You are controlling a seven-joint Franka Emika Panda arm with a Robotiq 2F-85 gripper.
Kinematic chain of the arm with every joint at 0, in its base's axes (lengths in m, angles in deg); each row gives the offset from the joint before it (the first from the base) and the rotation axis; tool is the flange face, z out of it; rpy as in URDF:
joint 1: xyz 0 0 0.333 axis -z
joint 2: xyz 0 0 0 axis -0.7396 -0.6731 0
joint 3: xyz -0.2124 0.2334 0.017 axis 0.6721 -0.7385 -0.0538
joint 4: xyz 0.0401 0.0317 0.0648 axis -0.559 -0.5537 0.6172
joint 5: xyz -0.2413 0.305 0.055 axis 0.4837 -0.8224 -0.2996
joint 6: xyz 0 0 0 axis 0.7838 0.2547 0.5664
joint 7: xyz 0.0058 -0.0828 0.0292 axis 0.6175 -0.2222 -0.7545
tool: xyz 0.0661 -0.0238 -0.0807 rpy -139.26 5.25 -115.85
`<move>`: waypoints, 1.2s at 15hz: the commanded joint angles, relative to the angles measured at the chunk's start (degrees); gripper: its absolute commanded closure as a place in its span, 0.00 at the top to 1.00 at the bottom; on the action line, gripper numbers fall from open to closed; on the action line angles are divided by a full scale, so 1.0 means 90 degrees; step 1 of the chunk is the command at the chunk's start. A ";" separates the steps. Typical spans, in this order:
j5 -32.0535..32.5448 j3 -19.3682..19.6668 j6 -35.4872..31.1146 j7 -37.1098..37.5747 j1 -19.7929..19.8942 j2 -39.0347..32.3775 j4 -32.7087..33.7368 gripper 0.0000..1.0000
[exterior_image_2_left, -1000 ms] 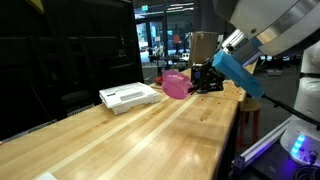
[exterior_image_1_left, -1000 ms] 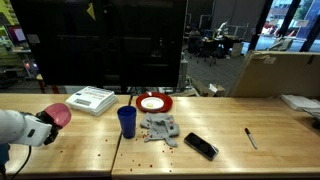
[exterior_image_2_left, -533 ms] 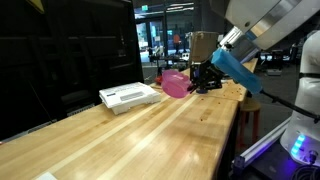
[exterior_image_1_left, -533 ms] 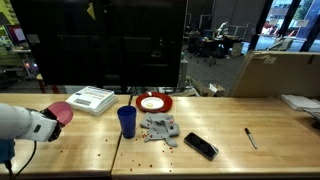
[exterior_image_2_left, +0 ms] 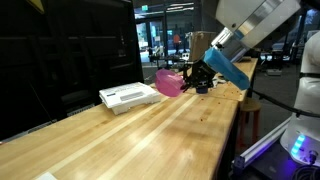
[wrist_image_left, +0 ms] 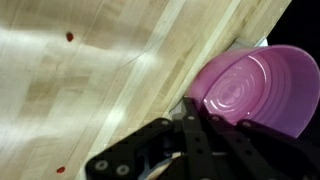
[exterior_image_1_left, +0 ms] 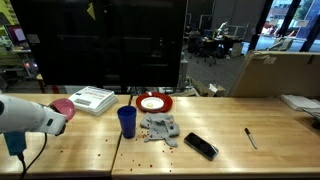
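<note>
The pink bowl [exterior_image_2_left: 168,84] hangs by its rim over clear wood [exterior_image_2_left: 154,119], so I should keep lowering my gripper until the bowl is a little above the wood, then let go.
My gripper [wrist_image_left: 196,108] is shut on the rim of a pink plastic bowl [wrist_image_left: 256,88], which hangs tilted above the wooden table [wrist_image_left: 70,90]. In both exterior views the bowl [exterior_image_1_left: 63,106] [exterior_image_2_left: 167,82] is held in the air near the table's end, close to a white box [exterior_image_1_left: 90,99] [exterior_image_2_left: 130,96]. The gripper [exterior_image_1_left: 60,118] [exterior_image_2_left: 197,78] grips the bowl from the side away from the box. The bowl's inside looks empty.
Along the table stand a blue cup [exterior_image_1_left: 126,121], a red plate [exterior_image_1_left: 153,102] with something white on it, a crumpled grey cloth [exterior_image_1_left: 159,127], a black phone [exterior_image_1_left: 200,146] and a pen [exterior_image_1_left: 250,137]. Small red crumbs lie scattered on the wood. A cardboard box [exterior_image_1_left: 275,72] stands behind.
The arm has swung and carried the bowl a little closer to the white box. The grip stays shut.
</note>
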 commanded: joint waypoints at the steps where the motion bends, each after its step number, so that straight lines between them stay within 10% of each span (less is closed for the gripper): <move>1: 0.0064 -0.0019 0.0074 -0.0015 0.0128 -0.0005 0.0005 0.04; 18: 0.0973 0.0074 0.1874 -0.0137 0.0713 -0.0978 0.0139 0.01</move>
